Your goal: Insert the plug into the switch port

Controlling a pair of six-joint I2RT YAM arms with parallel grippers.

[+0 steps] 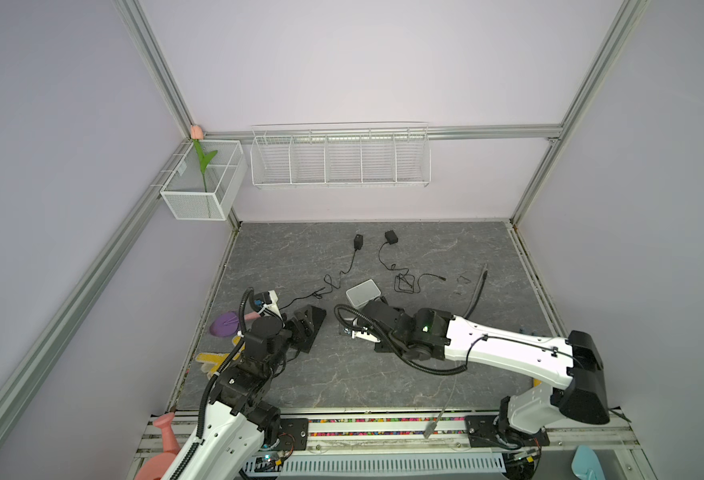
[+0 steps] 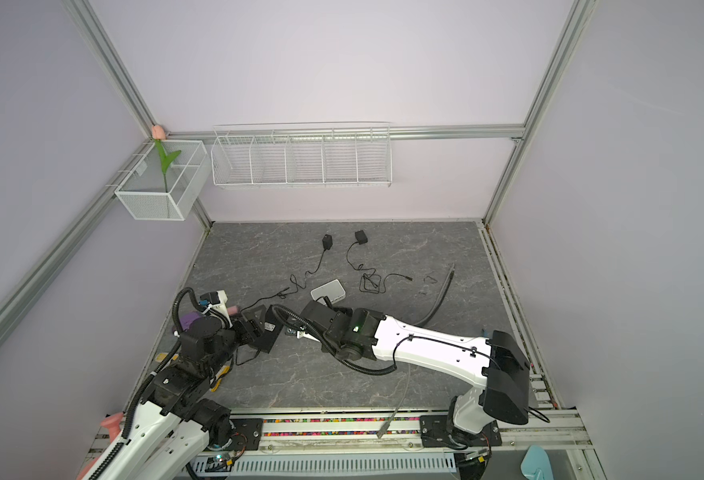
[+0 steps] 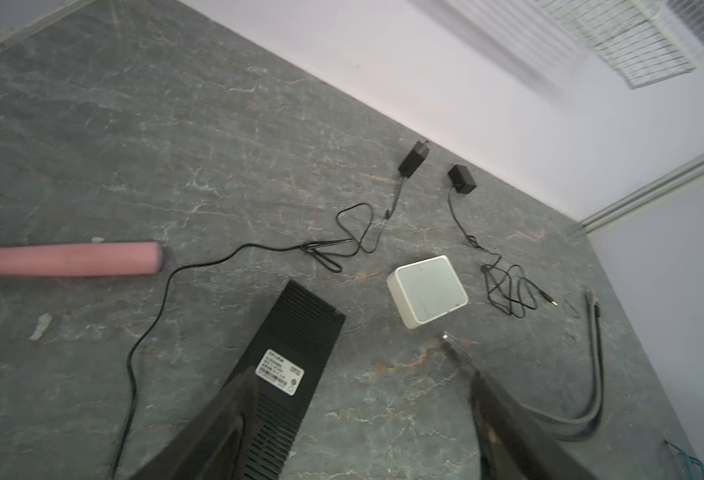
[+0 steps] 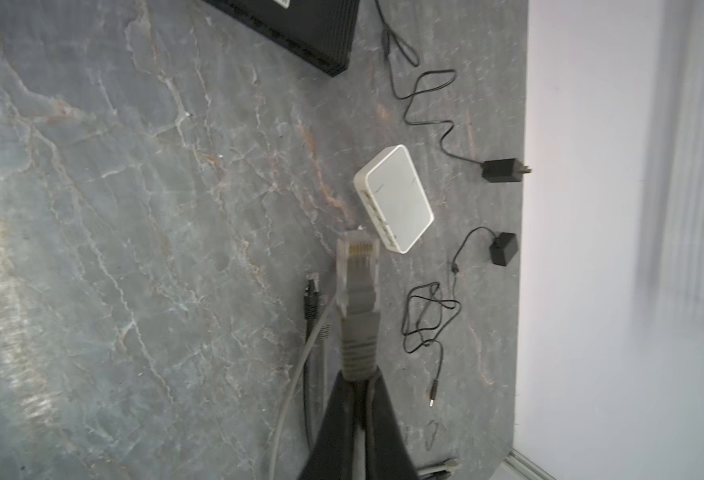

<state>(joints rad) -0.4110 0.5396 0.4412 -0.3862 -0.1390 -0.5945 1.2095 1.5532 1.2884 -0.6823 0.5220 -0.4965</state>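
Note:
The plug is pointing at the small white switch (image 4: 394,200), well away from the black vented box's ported side (image 4: 281,37). My right gripper should pull back and bring the plug to that side of the box.
A clear plug (image 4: 356,266) on a grey cable sticks out of my right gripper (image 4: 356,378), which is shut on the boot behind it. Its tip points at the ported side of the small white switch (image 4: 400,199), a short gap away. In both top views the switch (image 1: 363,293) (image 2: 328,289) lies mid-table, with the right gripper (image 1: 370,308) just in front of it. My left gripper (image 3: 363,436) is open wide, with bare table between its fingers. One finger lies along a black vented box (image 3: 296,353) with a white label, left of the switch (image 3: 427,291).
Two black power adapters (image 1: 358,241) (image 1: 391,237) lie behind the switch, their thin cords trailing around it. A dark grey cable (image 1: 477,291) runs along the right side. A pink cylinder (image 3: 63,259) and a purple piece (image 1: 223,324) sit at the left edge. Wire baskets (image 1: 340,158) hang on the back wall.

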